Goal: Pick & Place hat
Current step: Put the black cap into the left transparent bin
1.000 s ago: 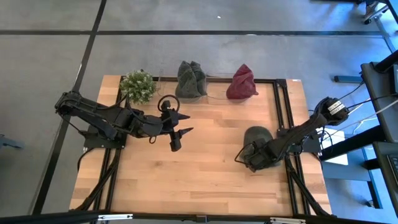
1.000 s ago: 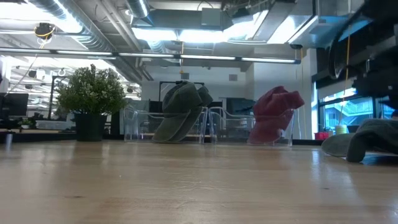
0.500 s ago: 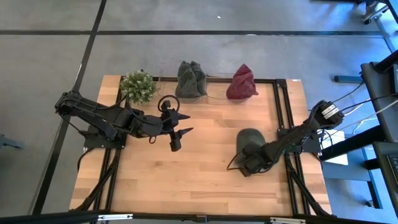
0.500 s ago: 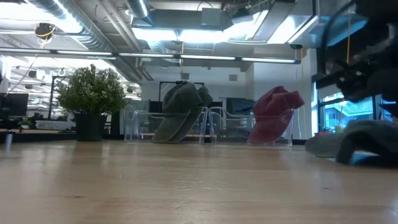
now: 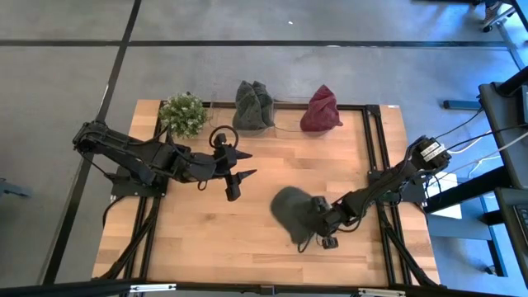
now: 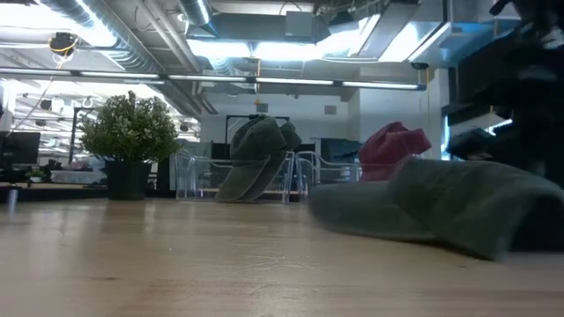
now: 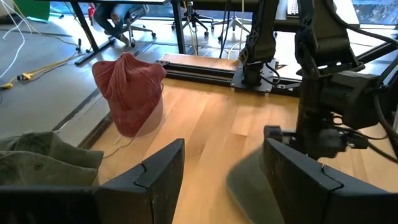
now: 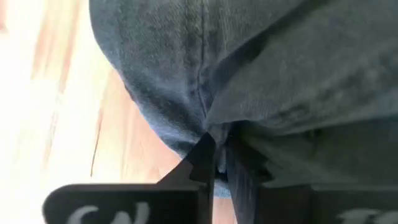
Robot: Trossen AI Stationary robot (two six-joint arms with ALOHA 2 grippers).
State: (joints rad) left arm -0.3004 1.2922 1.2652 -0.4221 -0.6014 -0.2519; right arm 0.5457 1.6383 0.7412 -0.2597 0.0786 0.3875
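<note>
The dark green hat (image 8: 217, 138) is pinched at its edge by my right gripper alone, so next I put the hat down closer to my left gripper and take it again with both grippers.
A dark green hat (image 5: 290, 213) lies low over the table's near middle, with my right gripper (image 5: 320, 224) shut on it. In the low view this hat (image 6: 441, 204) fills the right side; I cannot tell whether it touches the wood. My left gripper (image 5: 247, 165) waits open left of centre, with nothing between its fingers (image 7: 155, 180). In its wrist view the hat (image 7: 245, 183) and the right arm (image 7: 323, 118) show ahead. My right gripper pinches a fold of the hat's cloth (image 8: 208, 127) between its two fingers (image 8: 198, 163), at the hat's right-hand edge (image 5: 308, 218). The fingers come from the table's right side, low and slanting down. The rest of the hat spreads away from them toward the left.
At the far edge, another dark green hat (image 5: 252, 106) and a red hat (image 5: 322, 110) sit on clear stands. A small potted plant (image 5: 183, 114) stands at the far left. Black rails (image 5: 373, 148) run along the table's sides.
My right gripper has swept from the table's right side toward its left and near edge, taking the dark green hat with it. The whole hat has shifted from beside the right rail to the near middle. It is now turned so that its brim points more to the left.
</note>
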